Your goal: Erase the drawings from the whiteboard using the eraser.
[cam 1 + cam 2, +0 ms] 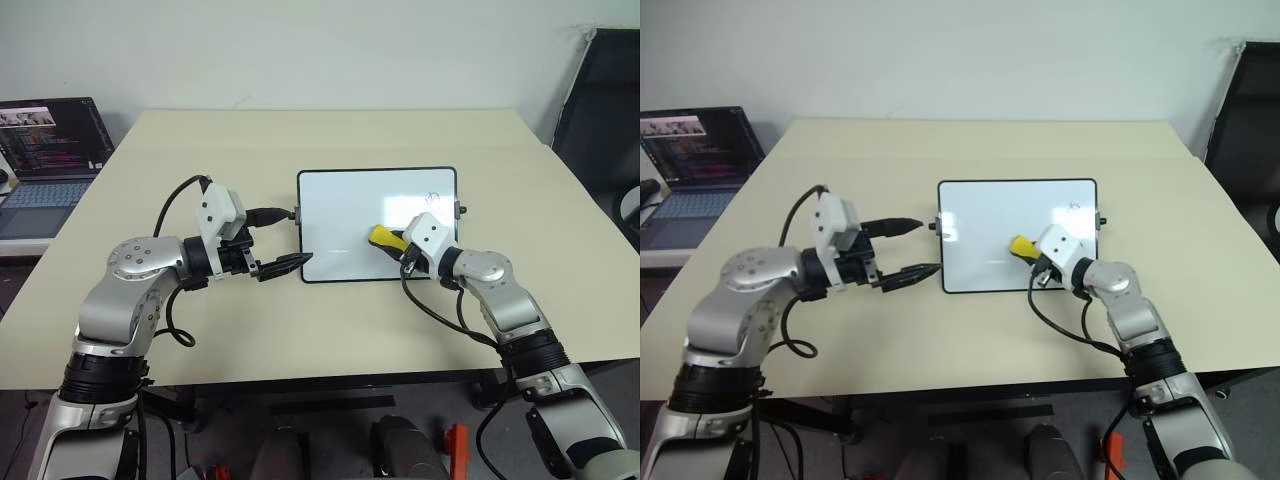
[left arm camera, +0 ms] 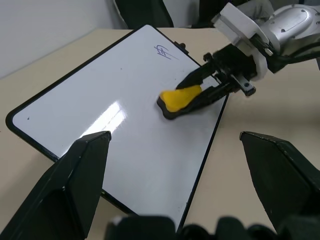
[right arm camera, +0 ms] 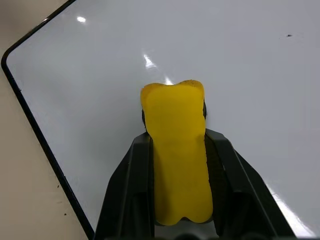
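Note:
The eraser [image 1: 385, 237] rests on clean whiteboard short of the drawing, so my right gripper should raise the eraser clear, move back and come in from the drawing's side.
The whiteboard [image 1: 340, 215] lies flat in the middle of the table, its black frame and side knobs in view. A small drawing [image 1: 433, 197] sits near its far right corner; the same scribble shows in the left wrist view [image 2: 162, 50]. My right gripper [image 1: 398, 245] is shut on the yellow eraser [image 1: 384, 237], which rests on the board's right half, below the drawing and apart from it. The right wrist view shows the eraser [image 3: 177, 145] pinched between both black fingers. My left gripper [image 1: 298, 237] stands open at the board's left short side, holding nothing.
An open laptop [image 1: 50, 160] sits on a lower surface to the left of the beige table [image 1: 200, 140]. A black chair [image 1: 600, 90] stands at the far right. Cables loop from both wrists over the tabletop.

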Robot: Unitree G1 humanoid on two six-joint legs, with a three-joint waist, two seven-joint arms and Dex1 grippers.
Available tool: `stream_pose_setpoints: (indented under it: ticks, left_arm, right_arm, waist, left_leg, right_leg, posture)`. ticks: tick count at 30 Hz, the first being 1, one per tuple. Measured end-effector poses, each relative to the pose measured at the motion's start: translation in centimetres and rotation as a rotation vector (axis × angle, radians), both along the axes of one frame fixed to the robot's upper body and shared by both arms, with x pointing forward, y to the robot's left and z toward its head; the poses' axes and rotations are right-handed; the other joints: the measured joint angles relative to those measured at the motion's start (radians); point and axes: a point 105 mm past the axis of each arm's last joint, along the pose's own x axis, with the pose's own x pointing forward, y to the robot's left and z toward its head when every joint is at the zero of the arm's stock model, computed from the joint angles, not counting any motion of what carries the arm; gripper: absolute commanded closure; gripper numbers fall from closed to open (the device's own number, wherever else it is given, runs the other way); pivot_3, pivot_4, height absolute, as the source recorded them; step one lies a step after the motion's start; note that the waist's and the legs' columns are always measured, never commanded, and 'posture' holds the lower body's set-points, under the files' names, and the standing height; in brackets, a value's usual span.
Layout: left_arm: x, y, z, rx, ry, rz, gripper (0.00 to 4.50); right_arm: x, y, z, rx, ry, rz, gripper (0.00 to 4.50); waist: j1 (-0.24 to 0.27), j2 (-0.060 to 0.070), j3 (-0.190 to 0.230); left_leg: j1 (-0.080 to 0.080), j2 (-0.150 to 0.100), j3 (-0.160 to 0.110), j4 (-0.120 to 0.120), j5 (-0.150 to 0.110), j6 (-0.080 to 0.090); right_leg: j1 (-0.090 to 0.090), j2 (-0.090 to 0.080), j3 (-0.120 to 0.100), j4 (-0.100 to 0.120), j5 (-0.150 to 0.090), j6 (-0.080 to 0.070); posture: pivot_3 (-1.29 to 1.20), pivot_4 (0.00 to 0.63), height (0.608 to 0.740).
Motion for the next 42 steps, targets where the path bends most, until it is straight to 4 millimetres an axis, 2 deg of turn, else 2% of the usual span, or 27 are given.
stream_pose_setpoints:
  ticks: [2,8,14,19,24,28,32,34,36,38,40,42]
  left_arm:
    - [0.0,0.0,0.0,-0.002,0.0,0.0,0.0]
    - [0.0,-0.1,-0.1,-0.008,0.002,0.0,0.0]
    - [0.0,-0.1,-0.2,-0.01,0.006,0.006,0.0]
    - [0.1,-0.1,-0.4,-0.014,0.009,0.016,0.0]
    - [0.1,-0.1,-0.4,-0.016,0.008,0.015,0.0]
    - [0.1,-0.1,-0.4,-0.014,0.007,0.016,0.0]
    - [0.3,0.1,-0.5,-0.014,0.013,0.019,0.0]
    - [0.5,0.0,-0.4,-0.011,0.013,0.009,0.0]
    - [0.5,-0.2,-0.1,-0.01,0.0,-0.001,0.0]
    - [0.6,-0.1,0.1,-0.007,-0.008,-0.001,0.0]
    - [0.6,0.1,0.3,0.004,-0.013,-0.005,0.0]
    - [0.6,0.7,0.5,0.023,-0.017,0.004,0.0]
  right_arm:
    - [0.7,0.0,0.6,0.003,-0.031,-0.031,3.51]
    - [4.6,-1.1,5.3,0.072,-0.209,-0.237,3.51]
    - [6.3,-0.9,7.0,0.067,-0.277,-0.305,3.51]
    - [5.4,0.4,6.4,0.057,-0.248,-0.21,3.51]
    - [2.4,3.0,3.5,0.028,-0.132,0.002,3.52]
    - [1.4,3.3,2.5,0.011,-0.055,0.063,3.52]
    - [1.1,3.0,2.9,0.059,-0.021,0.077,3.52]
    - [1.1,1.9,4.4,0.135,-0.013,0.062,3.52]
    - [0.5,-0.2,7.1,0.176,-0.03,0.062,3.52]
    - [-0.9,-3.1,10.7,0.186,-0.07,0.066,3.52]
    - [-2.9,-5.5,13.3,0.168,-0.103,0.089,3.52]
    - [-4.6,-7.6,13.6,0.129,-0.079,0.089,3.52]
  waist:
    - [0.0,0.0,0.0]
    - [0.003,0.0,0.001]
    - [0.004,0.0,0.001]
    - [0.004,0.0,0.001]
    - [-0.002,0.0,0.001]
    - [0.0,0.0,0.001]
    - [0.004,0.0,0.002]
    - [0.009,0.001,0.004]
    - [0.018,0.004,0.006]
    - [0.032,0.005,0.007]
    - [0.038,0.005,0.007]
    - [0.038,0.006,0.007]
  left_leg:
    - [0.0,0.0,0.0,0.0,0.0,0.0]
    - [-0.002,0.0,0.0,0.0,0.0,0.0]
    - [-0.003,0.0,0.0,-0.004,-0.001,-0.002]
    - [-0.003,0.0,-0.001,-0.005,-0.003,-0.003]
    - [-0.001,0.0,-0.001,-0.007,-0.003,-0.003]
    - [-0.001,0.0,-0.001,-0.007,-0.003,-0.003]
    - [-0.002,0.0,-0.001,-0.008,-0.003,-0.003]
    - [-0.009,0.0,-0.002,-0.008,-0.003,-0.003]
    - [-0.023,0.0,-0.003,-0.005,-0.003,-0.004]
    - [-0.027,0.0,-0.004,-0.002,-0.003,-0.004]
    - [-0.029,0.0,-0.005,-0.003,-0.005,-0.004]
    - [-0.031,0.0,-0.007,-0.003,-0.007,-0.002]
  right_leg:
    - [0.0,0.0,0.0,0.0,0.001,-0.001]
    - [-0.002,0.0,0.0,-0.001,0.001,-0.001]
    - [-0.003,0.0,-0.001,-0.002,0.003,0.0]
    - [-0.003,0.0,-0.001,-0.003,0.001,-0.001]
    - [-0.003,0.0,-0.001,-0.002,0.0,-0.001]
    - [-0.002,0.0,-0.002,-0.002,0.0,0.0]
    - [-0.003,0.0,-0.003,-0.002,0.0,-0.002]
    - [-0.009,0.0,-0.003,-0.002,0.0,-0.002]
    - [-0.022,-0.001,-0.004,0.0,0.001,0.0]
    - [-0.024,-0.002,-0.006,0.0,0.001,0.0]
    - [-0.025,-0.002,-0.008,-0.004,0.0,0.0]
    - [-0.024,-0.002,-0.011,-0.01,0.0,0.0]
  posture:
    - [0.0,0.15,0.74]
    - [0.0,0.15,0.74]
    - [0.0,0.15,0.74]
    - [0.0,0.15,0.74]
    - [0.0,0.15,0.74]
    - [0.0,0.15,0.74]
    - [0.0,0.15,0.74]
    - [0.0,0.15,0.74]
    - [0.0,0.15,0.74]
    - [0.0,0.15,0.74]
    - [0.0,0.15,0.74]
    - [0.0,0.15,0.74]
